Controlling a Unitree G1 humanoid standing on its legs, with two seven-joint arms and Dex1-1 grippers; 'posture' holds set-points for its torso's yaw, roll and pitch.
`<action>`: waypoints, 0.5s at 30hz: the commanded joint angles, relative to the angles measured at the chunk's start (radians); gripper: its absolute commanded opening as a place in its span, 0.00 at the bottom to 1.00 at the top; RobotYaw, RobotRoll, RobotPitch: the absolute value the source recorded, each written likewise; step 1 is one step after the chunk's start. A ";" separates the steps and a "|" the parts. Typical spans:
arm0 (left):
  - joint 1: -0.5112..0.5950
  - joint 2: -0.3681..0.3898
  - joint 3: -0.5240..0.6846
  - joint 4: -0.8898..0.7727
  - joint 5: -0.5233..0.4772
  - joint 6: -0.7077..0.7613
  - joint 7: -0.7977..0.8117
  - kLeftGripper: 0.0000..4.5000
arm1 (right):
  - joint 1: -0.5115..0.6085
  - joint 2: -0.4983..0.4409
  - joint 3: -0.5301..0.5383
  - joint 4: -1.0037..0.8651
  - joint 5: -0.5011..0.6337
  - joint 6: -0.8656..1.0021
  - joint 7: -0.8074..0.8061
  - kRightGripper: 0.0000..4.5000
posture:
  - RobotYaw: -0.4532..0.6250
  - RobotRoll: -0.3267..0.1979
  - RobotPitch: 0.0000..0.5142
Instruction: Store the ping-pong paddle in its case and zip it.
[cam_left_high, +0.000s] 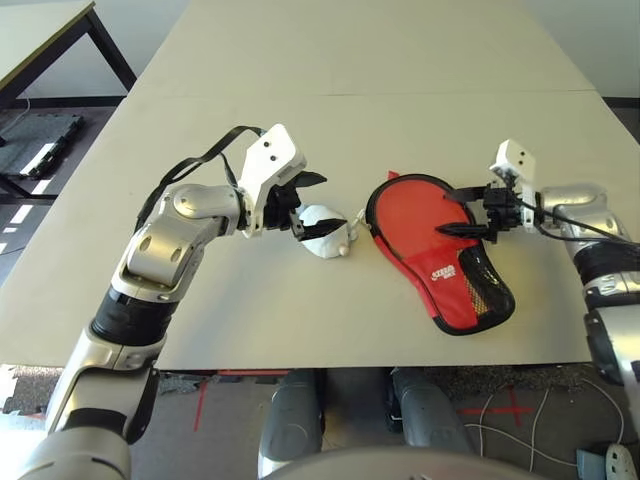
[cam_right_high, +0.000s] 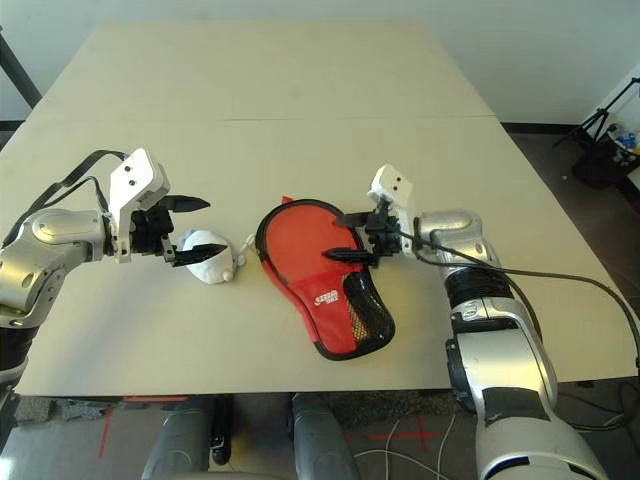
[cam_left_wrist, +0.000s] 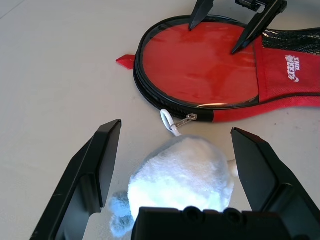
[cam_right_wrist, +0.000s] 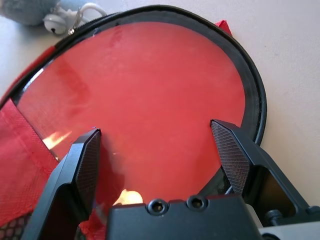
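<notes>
I expect the zipper pull (cam_left_wrist: 185, 120) to follow along the black rim when I pull the plush toy, because the white loop (cam_left_wrist: 169, 121) joins the plush toy to it.
The red case (cam_left_high: 462, 292) lies flat on the table, its mesh pocket toward the near edge. Inside its black zipper rim sits a glossy round red face, apparently the ping-pong paddle (cam_left_high: 412, 215); the handle is hidden under the fabric. My right gripper (cam_left_high: 447, 212) hovers open just over that red face (cam_right_wrist: 150, 85), its fingers apart with nothing between them. My left gripper (cam_left_high: 308, 207) is open beside the case, its fingers (cam_left_wrist: 95, 165) straddling a small white-grey plush wad (cam_left_wrist: 182, 170) without gripping it.
The zipper pull (cam_left_wrist: 185, 119) with a white loop lies at the case's rim next to the wad. A small red tab (cam_left_wrist: 125, 61) sticks out from the case's far side. The wide beige table (cam_left_high: 350, 110) stretches bare behind; a dark table frame stands far left.
</notes>
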 joint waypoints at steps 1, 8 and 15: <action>0.017 0.018 -0.003 0.011 -0.006 0.011 -0.021 1.00 | 0.014 0.017 0.027 0.059 -0.053 -0.021 -0.017 1.00 | 0.49 0.62 0.32; 0.017 0.068 -0.066 0.091 0.043 0.015 -0.072 1.00 | 0.029 0.023 0.020 0.056 -0.058 -0.034 -0.020 1.00 | 0.47 0.62 0.32; -0.011 0.049 -0.120 0.195 0.114 -0.036 -0.077 1.00 | 0.045 0.019 0.016 0.043 -0.061 -0.043 -0.021 1.00 | 0.47 0.62 0.32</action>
